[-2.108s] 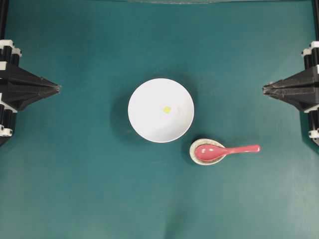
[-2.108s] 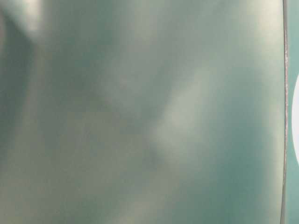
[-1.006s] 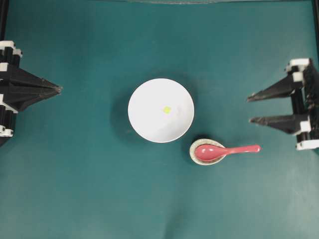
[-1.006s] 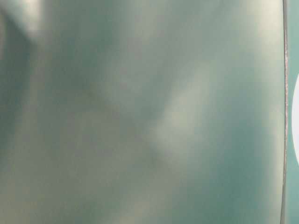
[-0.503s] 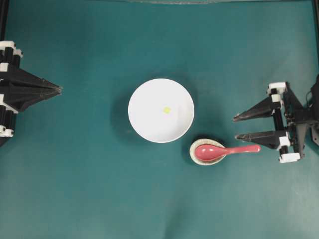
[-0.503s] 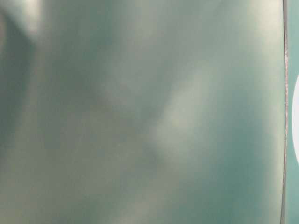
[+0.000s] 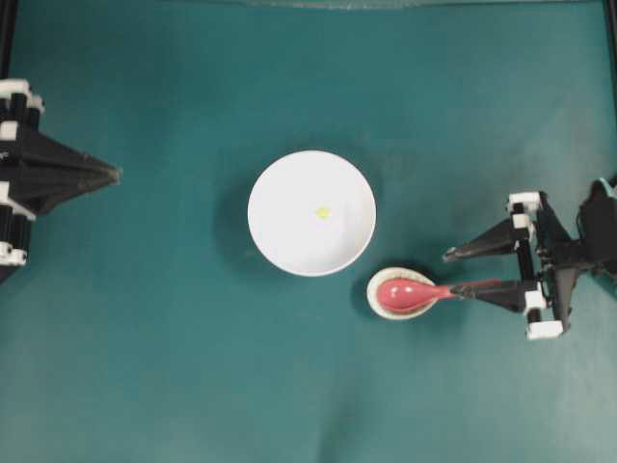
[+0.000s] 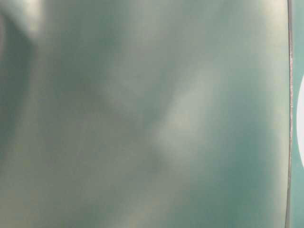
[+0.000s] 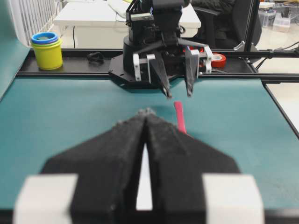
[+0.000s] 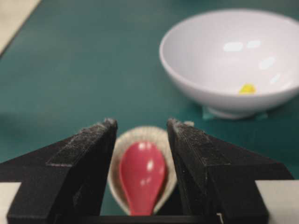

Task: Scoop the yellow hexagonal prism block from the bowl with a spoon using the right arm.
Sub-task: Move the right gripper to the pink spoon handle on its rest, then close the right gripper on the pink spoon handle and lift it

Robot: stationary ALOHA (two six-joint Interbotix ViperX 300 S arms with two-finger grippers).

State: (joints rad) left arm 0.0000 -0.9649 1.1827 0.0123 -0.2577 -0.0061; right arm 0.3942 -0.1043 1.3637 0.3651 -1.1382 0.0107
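Note:
I am going to close my right gripper on the pink spoon's handle and lift it next, because I need the spoon to scoop the yellow hexagonal block point(image 7: 323, 212) out of the white bowl point(image 10: 233, 46).
The white bowl point(image 7: 311, 213) stands mid-table with the tiny yellow hexagonal block point(image 7: 323, 212) inside it. Both also show in the right wrist view: the bowl point(image 10: 233, 60) and the block point(image 10: 247, 88). The pink-red spoon point(image 7: 410, 294) lies with its scoop in a speckled spoon rest point(image 7: 388, 281) and its handle pointing right. My right gripper point(image 7: 450, 274) is open and over the handle. In its wrist view the scoop point(image 10: 141, 172) shows between the open fingers of the gripper point(image 10: 141, 123), apart from both. My left gripper point(image 7: 114, 174) is shut and empty at the far left.
In the left wrist view the shut left gripper point(image 9: 146, 112) faces the right arm point(image 9: 163, 60) and the spoon handle point(image 9: 179, 119). Stacked yellow and blue cups point(image 9: 46, 49) and a red tape roll point(image 9: 217, 59) sit beyond the table's far edge. The table-level view is a teal blur.
My right gripper has opened from shut, then moved left and toward the front of the table until its fingers straddle the spoon's handle. The left arm, bowl, block and spoon have not moved.

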